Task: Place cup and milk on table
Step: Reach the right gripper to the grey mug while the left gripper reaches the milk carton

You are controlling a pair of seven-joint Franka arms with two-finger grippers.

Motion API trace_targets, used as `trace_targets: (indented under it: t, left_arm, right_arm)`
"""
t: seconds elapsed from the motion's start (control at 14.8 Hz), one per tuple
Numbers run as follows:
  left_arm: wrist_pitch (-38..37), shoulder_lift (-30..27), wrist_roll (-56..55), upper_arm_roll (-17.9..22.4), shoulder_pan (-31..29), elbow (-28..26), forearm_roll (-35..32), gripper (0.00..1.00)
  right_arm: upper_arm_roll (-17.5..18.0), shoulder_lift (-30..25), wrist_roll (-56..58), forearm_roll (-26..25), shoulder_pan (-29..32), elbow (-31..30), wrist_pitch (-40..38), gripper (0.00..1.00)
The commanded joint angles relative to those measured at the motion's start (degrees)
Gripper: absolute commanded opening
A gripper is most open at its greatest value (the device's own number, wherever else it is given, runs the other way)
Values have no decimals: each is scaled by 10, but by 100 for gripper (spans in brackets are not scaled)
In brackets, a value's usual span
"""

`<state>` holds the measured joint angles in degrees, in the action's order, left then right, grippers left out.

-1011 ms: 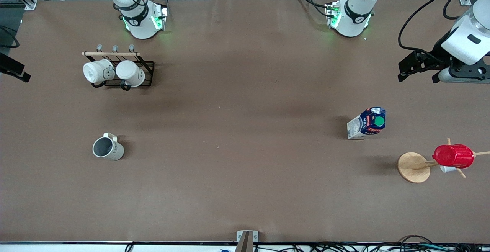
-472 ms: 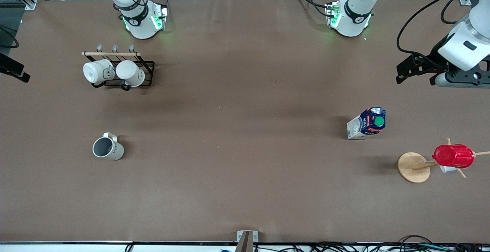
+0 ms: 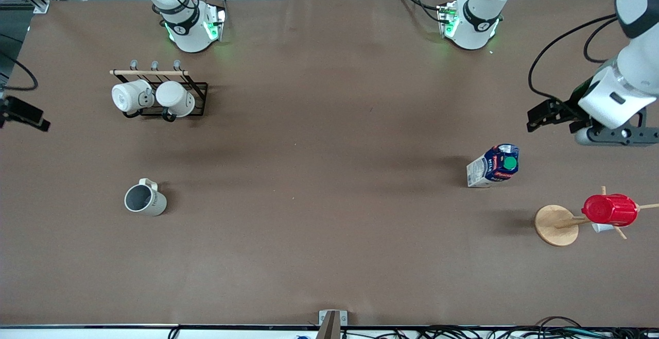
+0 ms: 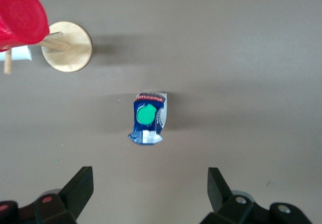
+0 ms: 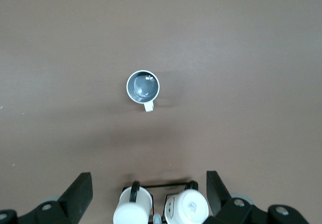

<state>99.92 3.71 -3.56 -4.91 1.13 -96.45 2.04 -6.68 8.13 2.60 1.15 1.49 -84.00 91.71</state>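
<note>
My right gripper should keep moving toward the cup until its fingers straddle the cup's rim (image 3: 126,199), then close, as the cup's opening (image 3: 138,197) faces up and is clear of the rack.
The cup (image 3: 145,200) (image 5: 143,87), beige-grey with a grey inside, stands upright on the brown table (image 3: 329,174) toward the right arm's end. The blue and white milk (image 3: 494,165) (image 4: 147,118) with its green cap stands toward the left arm's end. My left gripper (image 4: 151,183) (image 3: 607,135) hangs open, high over bare table beside the milk, with nothing between its fingers. At the edge of the front view, my right gripper (image 5: 150,186) is open and empty, high over the rack of white mugs. The cup lies well apart from it.
A black wire rack (image 3: 198,99) holds two white mugs (image 3: 154,97) (image 5: 161,206), farther from the front camera than the cup. A wooden peg stand (image 3: 556,224) (image 4: 66,47) carries a red cup (image 3: 610,210) (image 4: 20,15), nearer than the milk. Both arm bases stand at the back edge.
The left arm has swung down and in toward the milk, gripper still open. The right gripper has shifted slightly at the edge of view. Cup and milk have not moved.
</note>
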Motion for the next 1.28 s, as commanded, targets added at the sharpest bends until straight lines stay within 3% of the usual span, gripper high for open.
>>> trace_targets:
  t: [0.0,0.4,0.61,1.01,1.21]
  left_arm:
    - [32,27,7,0,-1,-2,3,100]
    - [105,45,7,-1,2,-55,2,100]
    - [133,54,8,-1,4,-76,2,100]
    - [178,80,23,0,0,-110,2,100]
    - [180,96,44,0,-4,-110,2,100]
  right_arm:
    - [1,62,6,22,-2,-11,49,100]
    - [3,128,59,26,-14,-141,289,100]
    - [3,174,123,33,-9,-147,342,100]
    - [3,188,166,34,-3,-237,485,100]
    - [3,205,167,37,-2,-238,494,100]
